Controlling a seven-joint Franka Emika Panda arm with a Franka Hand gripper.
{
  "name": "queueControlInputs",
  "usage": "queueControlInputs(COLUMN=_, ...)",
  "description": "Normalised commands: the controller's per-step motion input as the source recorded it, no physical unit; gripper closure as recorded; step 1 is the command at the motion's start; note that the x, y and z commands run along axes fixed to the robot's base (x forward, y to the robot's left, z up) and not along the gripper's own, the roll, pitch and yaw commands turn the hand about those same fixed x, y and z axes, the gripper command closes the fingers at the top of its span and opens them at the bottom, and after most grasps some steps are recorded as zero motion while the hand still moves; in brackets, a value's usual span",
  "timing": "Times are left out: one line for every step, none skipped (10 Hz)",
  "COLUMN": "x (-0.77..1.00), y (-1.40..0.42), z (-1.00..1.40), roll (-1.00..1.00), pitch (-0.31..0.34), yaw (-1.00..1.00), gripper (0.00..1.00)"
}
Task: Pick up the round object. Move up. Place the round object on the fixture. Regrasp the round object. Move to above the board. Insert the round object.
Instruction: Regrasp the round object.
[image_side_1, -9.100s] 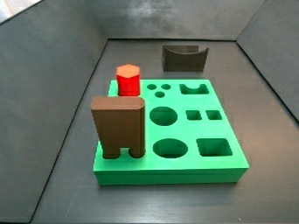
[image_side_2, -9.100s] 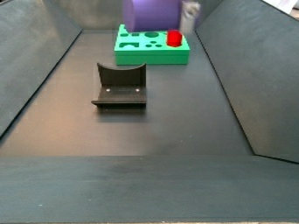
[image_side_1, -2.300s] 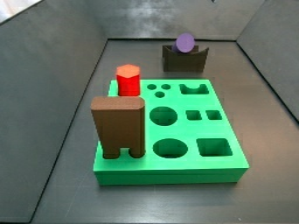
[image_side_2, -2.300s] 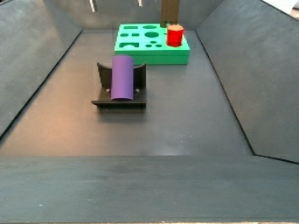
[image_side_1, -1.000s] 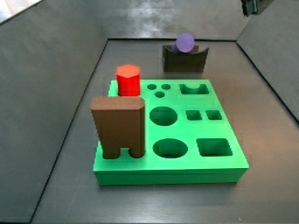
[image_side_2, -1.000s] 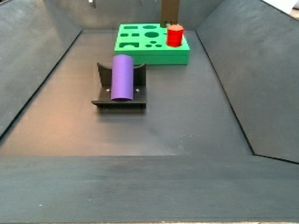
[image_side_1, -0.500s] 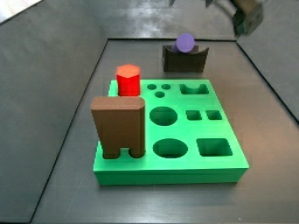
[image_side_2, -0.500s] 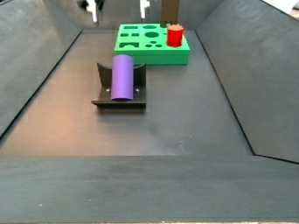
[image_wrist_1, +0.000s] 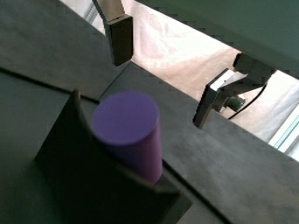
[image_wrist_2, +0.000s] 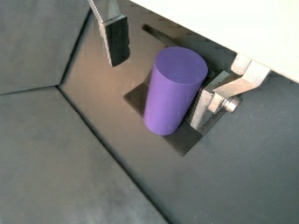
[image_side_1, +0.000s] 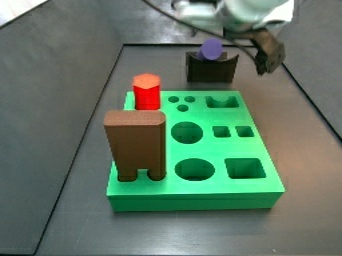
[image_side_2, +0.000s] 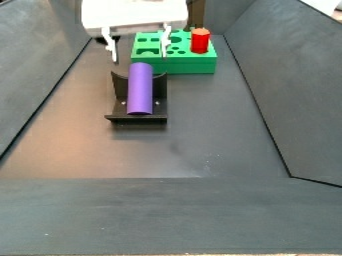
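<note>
The fixture's notch (image_side_1: 211, 61) is open above the purple peg (image_side_1: 211, 49). I expect the peg to come free when I lift it, and the fixture will stay standing.
The round object, a purple cylinder peg (image_side_2: 140, 88), lies in the notch of the dark fixture (image_side_2: 134, 114), on the floor in front of the green board (image_side_2: 174, 66). It also shows in the other side view (image_side_1: 211, 48), on the fixture (image_side_1: 211, 69) behind the board (image_side_1: 262, 186). My gripper (image_side_2: 140, 48) is open over the peg's far end, close above it (image_side_1: 230, 44). Both wrist views show the silver fingers (image_wrist_2: 117, 42) apart on either side of the peg (image_wrist_2: 173, 92), the gripper (image_wrist_2: 162, 90) not touching it. The gripper (image_wrist_1: 160, 90) is also open above the peg (image_wrist_1: 132, 133).
A red hexagonal peg (image_side_1: 146, 91) and a tall brown arch-shaped block (image_side_1: 135, 145) stand in the board; the red peg also shows in a side view (image_side_2: 199, 41). Dark sloping walls close in the floor on both sides.
The gripper has come down from the top of the side views toward the fixture, with its fingers still above it, on either side of the peg. The peg has not moved in the notch of the fixture.
</note>
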Motion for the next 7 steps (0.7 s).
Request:
queueControlInputs(x=0.12, y=0.03, z=-1.00, roll=0.07, pitch=-0.084, yaw=0.05, gripper=0.00)
queueControlInputs(x=0.10, y=0.02, z=-0.86, roll=0.07, pitch=-0.087, yaw=0.03, gripper=0.00)
queueControlInputs(x=0.09, y=0.01, z=-0.65, roll=0.06, pitch=-0.084, yaw=0.01, gripper=0.00)
queueControlInputs(x=0.08, y=0.01, z=-0.50, roll=0.06, pitch=-0.075, yaw=0.00, gripper=0.00)
queueControlInputs(x=0.07, y=0.01, z=-0.40, roll=0.06, pitch=-0.066, yaw=-0.01, gripper=0.00)
queueControlInputs(x=0.06, y=0.00, z=-0.21, roll=0.05, pitch=-0.038, yaw=-0.02, gripper=0.00)
queueControlInputs(x=0.01, y=-0.01, z=-0.17, roll=0.05, pitch=-0.035, yaw=-0.02, gripper=0.00)
